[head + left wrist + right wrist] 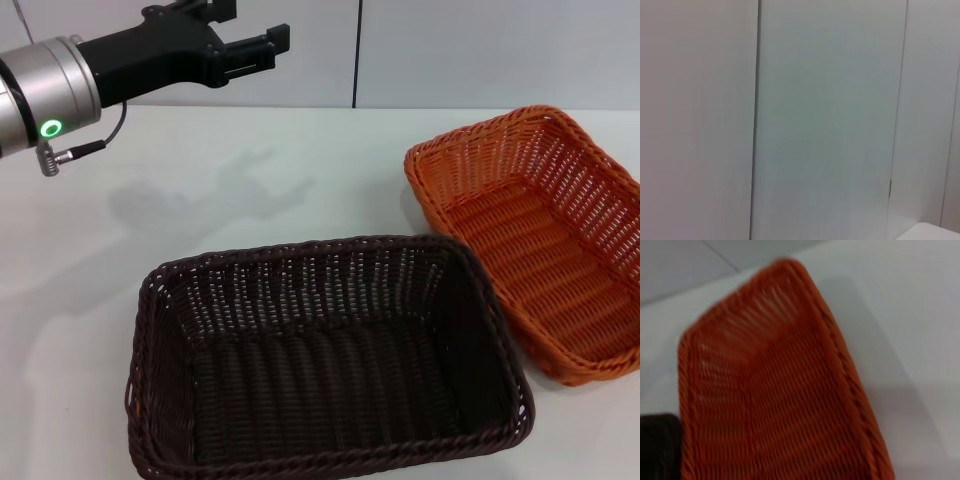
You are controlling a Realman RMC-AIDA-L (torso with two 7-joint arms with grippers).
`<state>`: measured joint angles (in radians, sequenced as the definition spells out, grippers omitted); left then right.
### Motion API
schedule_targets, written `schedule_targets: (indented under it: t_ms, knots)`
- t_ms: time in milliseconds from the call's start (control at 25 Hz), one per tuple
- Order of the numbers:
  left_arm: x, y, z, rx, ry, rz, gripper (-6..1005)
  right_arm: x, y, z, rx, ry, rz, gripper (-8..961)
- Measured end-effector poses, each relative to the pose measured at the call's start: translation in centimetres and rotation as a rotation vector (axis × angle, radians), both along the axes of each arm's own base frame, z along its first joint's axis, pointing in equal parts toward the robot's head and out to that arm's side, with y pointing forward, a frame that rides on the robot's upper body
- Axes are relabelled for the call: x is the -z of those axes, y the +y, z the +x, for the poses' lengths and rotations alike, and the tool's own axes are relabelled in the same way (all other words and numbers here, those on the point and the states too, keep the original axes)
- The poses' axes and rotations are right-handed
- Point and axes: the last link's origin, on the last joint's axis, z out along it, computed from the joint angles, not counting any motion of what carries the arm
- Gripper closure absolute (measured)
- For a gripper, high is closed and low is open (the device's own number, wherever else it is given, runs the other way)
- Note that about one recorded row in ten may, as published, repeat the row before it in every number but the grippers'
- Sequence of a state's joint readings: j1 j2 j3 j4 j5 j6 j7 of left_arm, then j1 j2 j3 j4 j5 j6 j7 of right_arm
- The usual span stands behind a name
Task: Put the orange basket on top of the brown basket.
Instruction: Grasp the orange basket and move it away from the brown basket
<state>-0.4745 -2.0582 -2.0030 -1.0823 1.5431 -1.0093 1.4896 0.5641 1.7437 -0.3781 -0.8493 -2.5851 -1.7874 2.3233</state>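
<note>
The orange basket [545,250] is at a slant against the brown basket, far from my left gripper, so my right gripper should turn the orange basket straight and move it over the brown rim [310,250].
The orange basket [545,235] sits on the white table at the right, empty, its left side close beside the brown basket's far right corner. The brown basket [320,370] sits at the front middle, empty and upright. My left gripper [262,50] hangs high over the table's far left, well away from both baskets, open and empty. My right gripper does not show in any view. The right wrist view looks closely down into the orange basket [780,390], with a corner of the brown basket [657,445] at its edge. The left wrist view shows wall panels and a white corner at the bottom right.
The white table [200,200] stretches bare to the left and behind the brown basket. A grey panelled wall [450,50] stands behind the table's far edge. The orange basket reaches the right edge of the head view.
</note>
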Motion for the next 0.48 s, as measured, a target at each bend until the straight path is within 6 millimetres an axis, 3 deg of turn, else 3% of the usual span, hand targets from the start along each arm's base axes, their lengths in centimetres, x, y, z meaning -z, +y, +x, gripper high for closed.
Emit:
schedule_targets:
  t_ms: [480]
  knots:
    - [0.5, 0.3, 0.0, -0.008, -0.011, -0.016, 167, 5.8, 1.5, 0.9, 0.000, -0.014, -0.008, 230]
